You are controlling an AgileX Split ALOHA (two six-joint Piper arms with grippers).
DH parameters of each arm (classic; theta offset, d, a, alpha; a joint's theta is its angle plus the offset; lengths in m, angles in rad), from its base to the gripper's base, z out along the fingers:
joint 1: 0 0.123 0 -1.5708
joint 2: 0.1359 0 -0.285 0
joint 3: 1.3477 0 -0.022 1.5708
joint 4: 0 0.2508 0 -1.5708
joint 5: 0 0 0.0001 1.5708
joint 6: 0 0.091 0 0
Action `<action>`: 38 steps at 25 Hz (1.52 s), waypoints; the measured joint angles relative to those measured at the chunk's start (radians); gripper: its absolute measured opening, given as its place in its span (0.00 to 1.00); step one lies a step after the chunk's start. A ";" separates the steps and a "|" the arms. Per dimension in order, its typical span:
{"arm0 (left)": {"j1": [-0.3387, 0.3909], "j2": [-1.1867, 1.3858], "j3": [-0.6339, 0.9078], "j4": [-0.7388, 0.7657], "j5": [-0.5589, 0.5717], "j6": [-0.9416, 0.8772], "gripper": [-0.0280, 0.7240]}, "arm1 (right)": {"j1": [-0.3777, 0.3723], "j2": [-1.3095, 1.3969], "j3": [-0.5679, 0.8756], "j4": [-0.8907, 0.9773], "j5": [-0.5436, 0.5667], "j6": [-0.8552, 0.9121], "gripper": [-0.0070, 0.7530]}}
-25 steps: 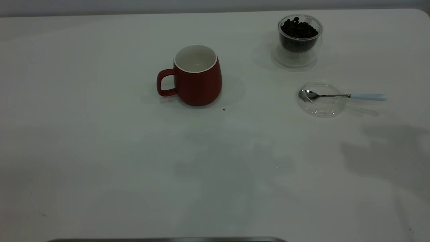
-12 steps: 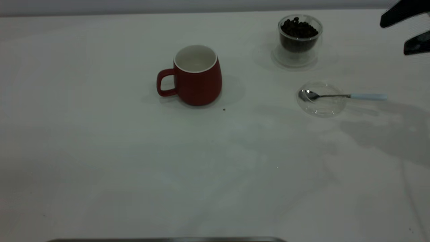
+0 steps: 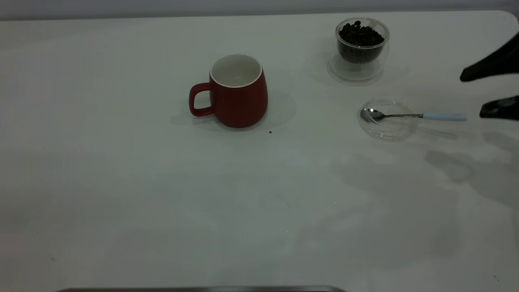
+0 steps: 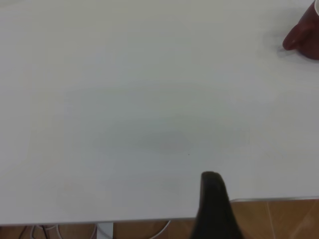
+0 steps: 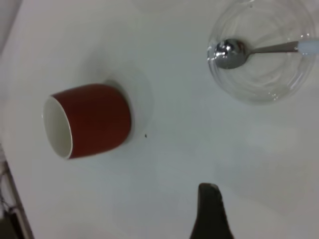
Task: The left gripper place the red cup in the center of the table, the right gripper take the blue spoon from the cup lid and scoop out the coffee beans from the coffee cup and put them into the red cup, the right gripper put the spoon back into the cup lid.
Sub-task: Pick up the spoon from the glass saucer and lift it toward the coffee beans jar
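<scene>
My gripper will leave the coffee cup (image 3: pixel 361 48) nearly full when it scoops, because the blue spoon's bowl (image 3: pixel 372 114) is small beside the deep fill of beans.
The red cup (image 3: pixel 239 91) stands upright near the table's middle, handle to the left; it also shows in the right wrist view (image 5: pixel 92 119) and at the edge of the left wrist view (image 4: pixel 305 35). The glass coffee cup (image 3: pixel 361 44) full of beans stands at the back right. The clear cup lid (image 3: pixel 388 119) lies in front of it, and the blue-handled spoon (image 3: pixel 444 117) rests with its bowl in the lid (image 5: pixel 264 55). My right gripper (image 3: pixel 471 95) is open, just right of the spoon handle's end. Only one of my left gripper's fingers (image 4: pixel 212 204) shows, over the table's edge.
A small dark speck (image 3: pixel 270 132) lies just in front of the red cup. The white table (image 3: pixel 162 194) stretches wide in front and to the left. A floor shows past the table edge in the left wrist view (image 4: pixel 279 219).
My right gripper came into view at the far right and moved down to the level of the spoon's handle. The cups, lid and spoon have not moved.
</scene>
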 joint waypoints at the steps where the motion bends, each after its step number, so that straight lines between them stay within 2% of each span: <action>1: 0.000 0.000 0.000 0.000 0.000 0.000 0.82 | -0.007 0.028 0.000 0.026 0.012 -0.032 0.78; 6: 0.000 0.000 0.000 0.000 0.000 0.000 0.82 | -0.020 0.157 -0.013 0.107 0.063 -0.138 0.78; 16: 0.000 -0.001 0.000 0.001 0.000 0.000 0.82 | -0.066 0.386 -0.164 0.121 0.144 -0.237 0.78; 31: 0.000 -0.001 0.000 0.001 0.000 0.000 0.82 | -0.066 0.492 -0.366 0.021 0.186 -0.259 0.77; 38: 0.000 -0.001 0.000 0.001 0.000 0.000 0.82 | -0.066 0.498 -0.387 -0.016 0.205 -0.259 0.71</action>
